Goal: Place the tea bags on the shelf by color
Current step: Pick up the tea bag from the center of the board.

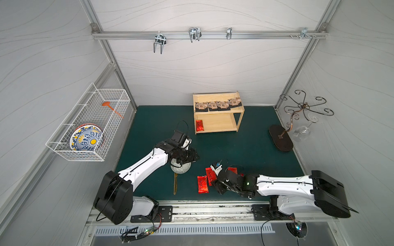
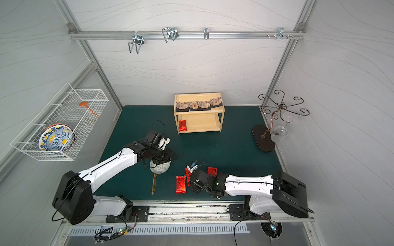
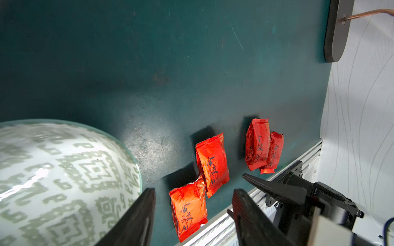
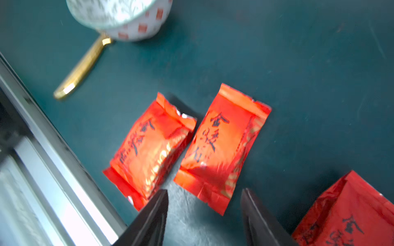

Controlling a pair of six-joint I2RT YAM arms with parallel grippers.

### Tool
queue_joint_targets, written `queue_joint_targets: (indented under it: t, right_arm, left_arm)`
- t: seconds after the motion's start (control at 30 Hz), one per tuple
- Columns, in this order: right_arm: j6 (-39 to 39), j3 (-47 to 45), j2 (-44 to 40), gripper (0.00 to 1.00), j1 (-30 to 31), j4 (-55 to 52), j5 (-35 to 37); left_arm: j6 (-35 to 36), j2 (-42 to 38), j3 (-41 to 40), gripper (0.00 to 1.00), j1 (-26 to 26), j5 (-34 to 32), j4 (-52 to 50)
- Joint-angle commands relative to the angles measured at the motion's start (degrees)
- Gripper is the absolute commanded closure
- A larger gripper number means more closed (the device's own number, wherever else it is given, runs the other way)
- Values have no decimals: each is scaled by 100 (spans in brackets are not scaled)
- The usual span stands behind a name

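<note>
The robot's left gripper should take the red tea bag's far end (image 1: 209,169) and help turn it, because the red tea bag is touching its neighbour, with its near end (image 4: 203,192) toward the right gripper.
The light-wood shelf (image 1: 218,116) stands at the back of the green mat. Several beige-brown tea bags (image 1: 217,105) lie in a row on its top tray, and one red tea bag (image 1: 199,125) lies at the left end of the lower tier. Several red tea bags lie on the mat near the front edge (image 1: 202,184) (image 3: 213,164) (image 4: 221,149). My right gripper (image 4: 204,191) (image 1: 219,187) hovers open just short of two of them, holding nothing. Left of them, my left gripper (image 3: 194,190) (image 1: 195,157) hangs open and empty over a bowl.
A patterned bowl (image 1: 180,169) sits under the left wrist, with a gold utensil (image 1: 175,185) in front of it. A copper glass stand (image 1: 281,138) with a wine glass (image 1: 301,131) is at the right. A white wire basket (image 1: 89,127) holding a plate hangs on the left wall.
</note>
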Motion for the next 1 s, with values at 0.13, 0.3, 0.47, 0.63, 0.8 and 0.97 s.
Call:
queue_joint_targets:
  t: [0.13,0.3,0.47,0.63,0.8,0.97]
  right_arm:
    - [-345,-165,395,43,-158,590,165]
    - [-343,-281,622,46,-513,951,-176]
    - [-372,-295,664,46,-776,1077,-307]
    - [-362,-276,734,47,-871,1155,-390]
    - [-320,-311,742,48,-915,1231,-444]
    - [-259,-398,674,48,-933,1277,-470]
  left_arm:
    - [20,360,410,39,-65,263,347]
    - [-11,607,446,41,-101,442,493]
    - [-88,959,465,45,-158,750,688]
    - [-139,1207,542,45,-351,806,729]
    - [-144,1258,481,45,-471,704,657]
    - [-6,1391,594,45,-610,349,413]
